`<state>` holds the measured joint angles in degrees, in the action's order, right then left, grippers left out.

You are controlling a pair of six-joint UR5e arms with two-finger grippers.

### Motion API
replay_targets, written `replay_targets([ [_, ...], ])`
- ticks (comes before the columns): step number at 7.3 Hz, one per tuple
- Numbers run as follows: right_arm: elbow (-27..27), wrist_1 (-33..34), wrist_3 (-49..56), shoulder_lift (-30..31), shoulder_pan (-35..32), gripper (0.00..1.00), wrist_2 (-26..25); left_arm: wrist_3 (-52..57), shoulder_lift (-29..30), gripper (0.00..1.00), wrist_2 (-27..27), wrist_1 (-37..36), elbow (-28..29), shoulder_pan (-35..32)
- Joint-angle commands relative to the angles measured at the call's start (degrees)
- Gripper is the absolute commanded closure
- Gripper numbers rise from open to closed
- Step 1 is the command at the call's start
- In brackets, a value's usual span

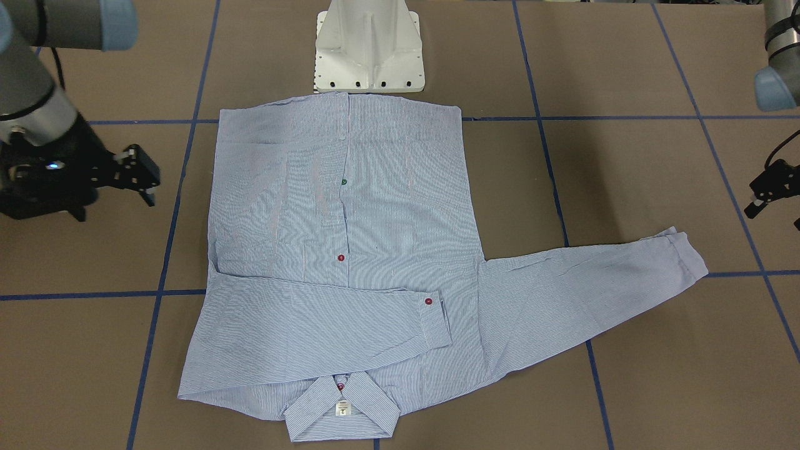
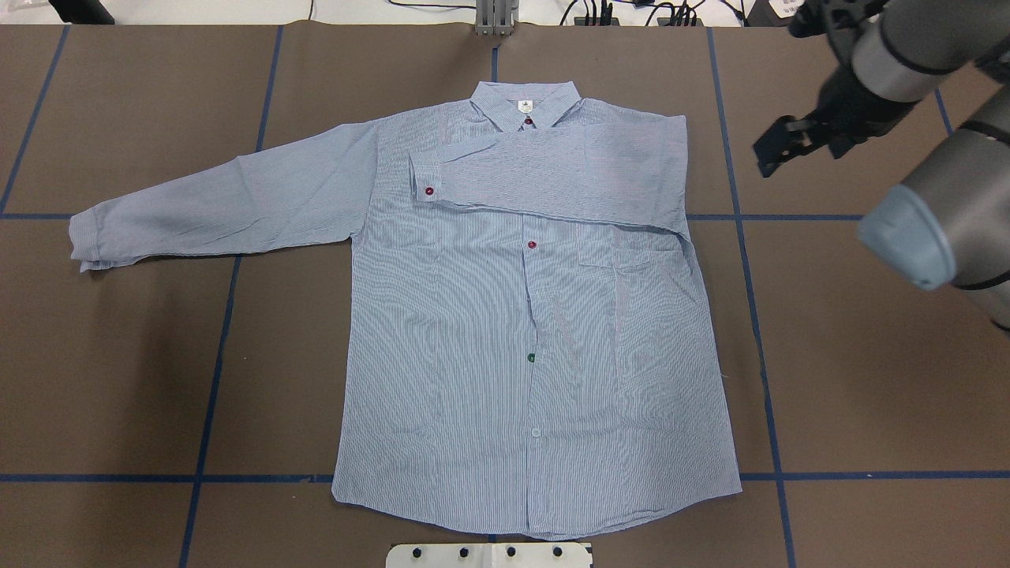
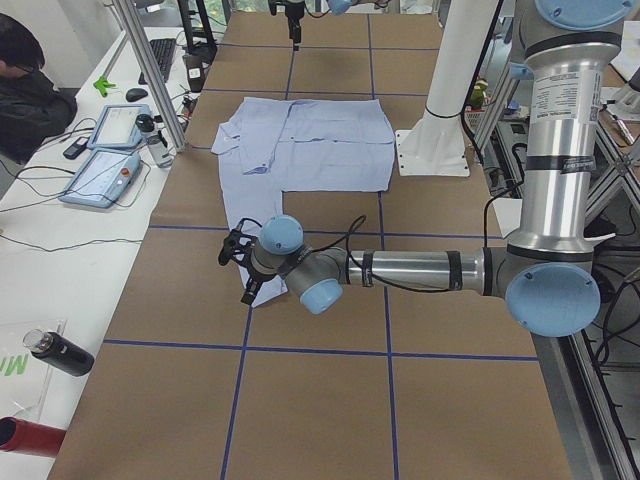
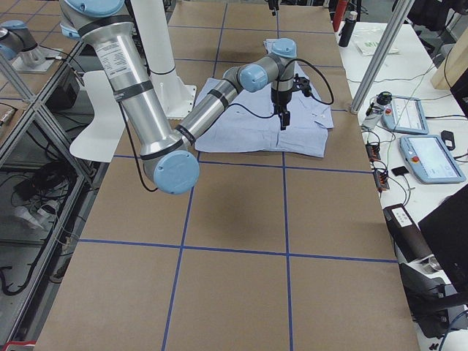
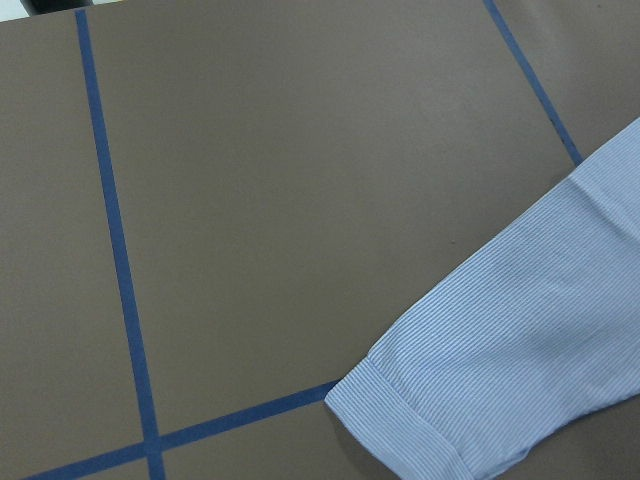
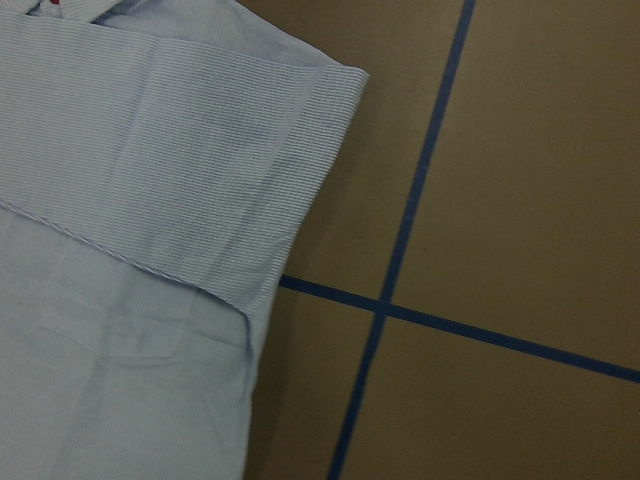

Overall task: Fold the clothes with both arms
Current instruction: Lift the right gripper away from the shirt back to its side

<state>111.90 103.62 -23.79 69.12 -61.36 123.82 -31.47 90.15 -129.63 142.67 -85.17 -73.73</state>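
Observation:
The outstretched cuff (image 1: pixel 691 255) shows plain striped cloth, but the folded cuff has a red button (image 1: pixel 428 301). I should expect a matching button out of sight underneath.
The light blue striped shirt (image 2: pixel 536 339) lies flat and buttoned on the brown table, collar (image 2: pixel 525 102) at the far edge. One sleeve (image 2: pixel 552 173) is folded across the chest, its cuff and red button left of the placket. The other sleeve (image 2: pixel 221 205) stretches out straight to the side. My right gripper (image 2: pixel 777 150) hovers open and empty just beyond the shirt's folded shoulder (image 6: pixel 320 100). Off the overhead view, my left gripper (image 1: pixel 764 190) hangs open near the outstretched cuff (image 5: pixel 440 410), holding nothing.
The white pedestal base (image 1: pixel 369 50) stands at the shirt's hem. Blue tape lines (image 2: pixel 221 331) grid the table. In the exterior left view a person (image 3: pixel 25 85) sits beside a side bench with tablets (image 3: pixel 105 165) and a bottle (image 3: pixel 60 352).

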Motion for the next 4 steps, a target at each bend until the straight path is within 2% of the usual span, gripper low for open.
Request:
replay_targets([
  [1,1.0,0.2,20.1,10.4,-11.2,0.00,5.2,-10.2,0.3,0.00,5.2,9.5,4.0,5.9],
  [2,1.1,-0.2,28.1,14.4,-15.3,0.00,5.5,-12.9,0.3,0.00,7.5,11.3,4.7,8.0],
  [3,1.0,-0.4,32.4,16.8,-17.5,0.00,5.6,-16.0,0.3,0.00,7.7,11.9,4.8,9.4],
  [4,1.0,-0.4,32.5,18.1,-17.6,0.00,6.5,-17.8,0.8,0.00,9.5,13.1,5.9,11.0],
])
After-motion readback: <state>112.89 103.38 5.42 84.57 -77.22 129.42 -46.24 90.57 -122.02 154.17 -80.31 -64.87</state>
